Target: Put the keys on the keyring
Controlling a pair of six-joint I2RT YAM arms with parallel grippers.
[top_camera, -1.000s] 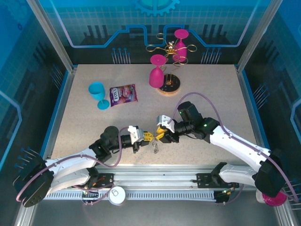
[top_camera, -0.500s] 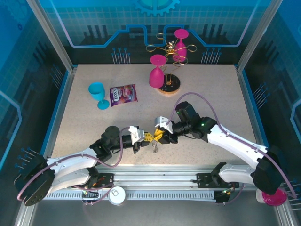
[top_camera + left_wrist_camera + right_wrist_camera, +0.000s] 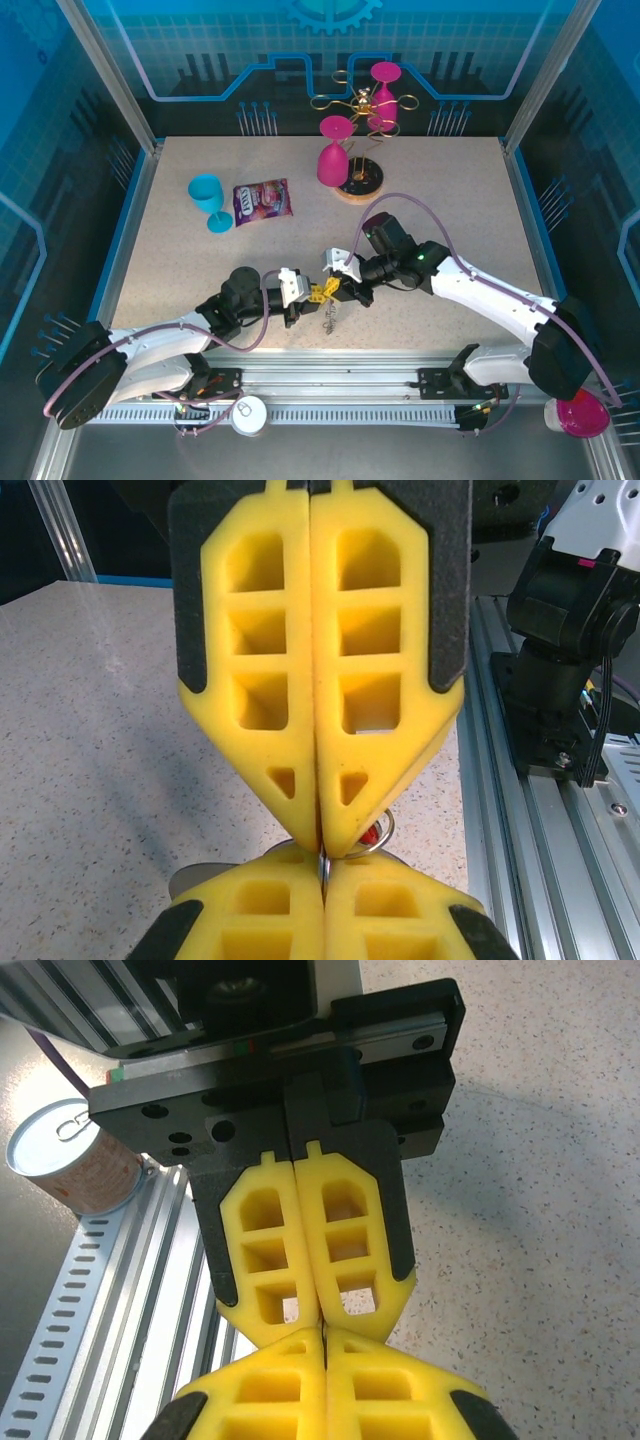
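The thin wire ring and the key's red head lie next to the closed fingers of the robot's right gripper, so that gripper needs to open and take hold of the red head.
My two grippers meet tip to tip low over the table's near middle, the left gripper coming from the left and the right gripper from the right. In the left wrist view, my left gripper is shut on a thin grey metal edge of the keyring. The right gripper is shut just above it. A thin wire ring curls out beside its tip, with the red head of the key peeking inside. Part of the keyring hangs below the tips. The rest of the key is hidden.
A blue cup and a snack packet lie at the back left. Pink glasses and a gold wire rack on a wooden base stand at the back middle. A can sits on the metal rail at the near edge.
The right gripper has slid left to the left gripper's tips and its jaws have closed. The left arm has shifted slightly right, still shut.
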